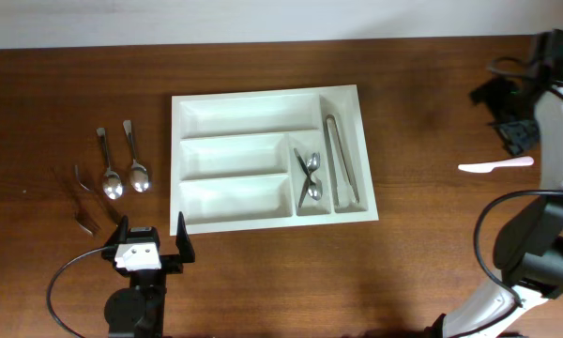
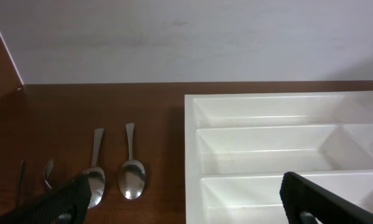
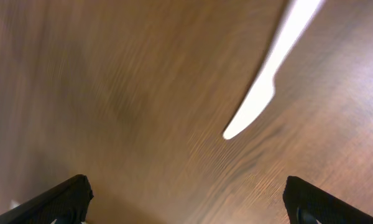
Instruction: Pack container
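Note:
My open right gripper should keep moving down toward that handle [image 1: 520,161] until its fingers straddle it, as the white knife [image 1: 491,166] lies alone with its handle beside this gripper.
The container [image 1: 263,98] is a large white tray in the middle of the table. One narrow compartment holds two spoons [image 1: 309,178] and the other holds metal tongs [image 1: 342,174]; the three long compartments hold nothing. My left gripper [image 1: 152,246] stands open at the tray's near left corner, with nothing between its fingers. In the left wrist view the tray's rim [image 2: 286,98] lies ahead on the right. My right gripper [image 1: 514,120] hangs open at the far right, just beyond a white plastic knife [image 1: 495,165]. The blurred right wrist view shows that knife [image 3: 261,93] lying on the wood ahead of the open gripper [image 3: 186,202].
Left of the tray lie two loose metal spoons [image 1: 110,174] [image 1: 138,164] and, further left, two dark forks [image 1: 80,178] [image 1: 84,222]. The left wrist view shows the same spoons [image 2: 93,180] [image 2: 132,177] side by side. A pale wall runs along the table's far edge.

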